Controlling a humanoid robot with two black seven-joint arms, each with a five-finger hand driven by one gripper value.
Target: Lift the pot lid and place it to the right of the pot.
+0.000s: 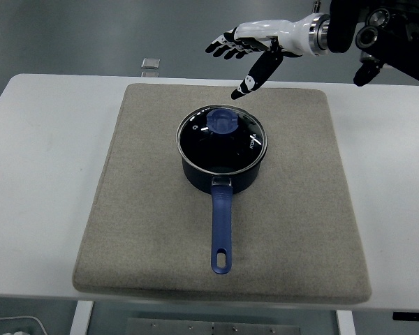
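Note:
The glass lid [213, 152] shows only even darkness through it, so I should expect an empty pot [222, 180] when I raise the lid by its blue knob.
A dark blue pot [222, 174] stands in the middle of a beige mat [140, 209], its long blue handle [222, 230] pointing toward the near edge. A glass lid [223, 139] with a blue knob [223, 121] sits on the pot. My right hand [243, 56] hangs in the air above and behind the pot, up and to the right of the knob. Its fingers are spread, the thumb points down, and it holds nothing. The left arm is out of view.
The mat lies on a white table [35, 160]. A small clear object [151, 64] lies just past the table's far edge at the back left. Bare mat shows to the right of the pot.

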